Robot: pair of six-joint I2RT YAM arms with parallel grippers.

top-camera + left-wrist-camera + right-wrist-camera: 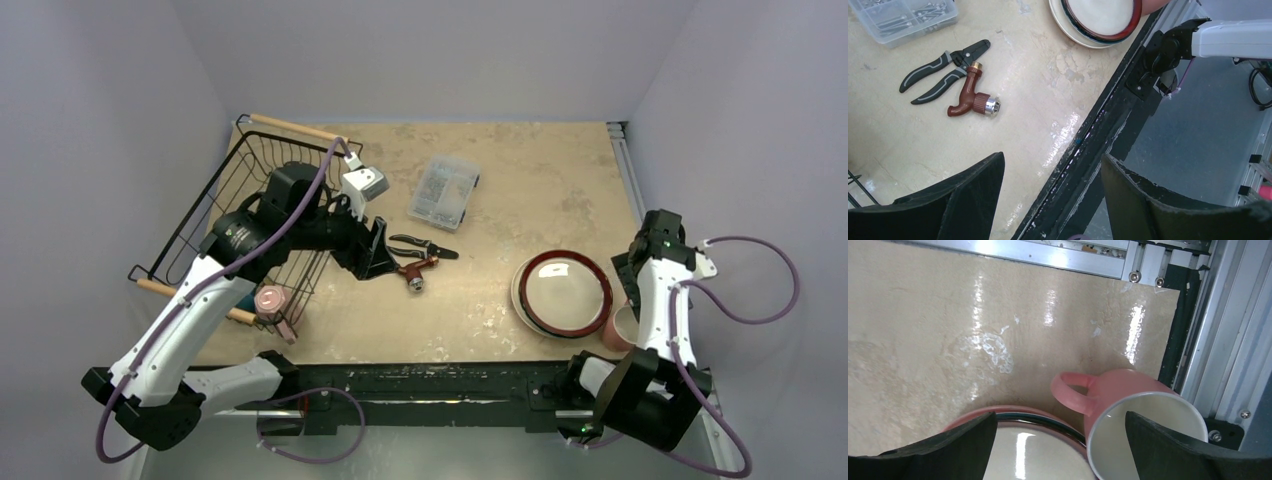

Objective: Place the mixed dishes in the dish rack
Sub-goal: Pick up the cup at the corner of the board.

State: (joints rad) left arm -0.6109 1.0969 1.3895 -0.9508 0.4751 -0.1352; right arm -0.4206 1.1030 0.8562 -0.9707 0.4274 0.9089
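The robot's right gripper should grasp the pink mug [622, 331] by its rim [1089, 449] and then pass the mug's base to the left gripper, because the mug stands next to the plates, far from the rack.
The black wire dish rack [215, 215] with wooden handles stands at the far left. A pink mug [270, 300] sits at its near corner. A stack of plates [562, 292], the top one red-and-black rimmed, lies at the right. A second pink mug [1120, 390] stands upright beside the stack, handle pointing to the back. My right gripper [1060, 422] hangs open over both: one finger above the plate [1043, 450], the other over the mug's mouth. My left gripper [1053, 165] is open and empty above the table's near edge, right of the rack.
Black pliers [943, 70] and a brown tap [970, 97] lie mid-table ahead of the left gripper. A clear compartment box [444, 190] of small parts sits further back. The metal frame rail [1218, 340] runs to the right of the right mug.
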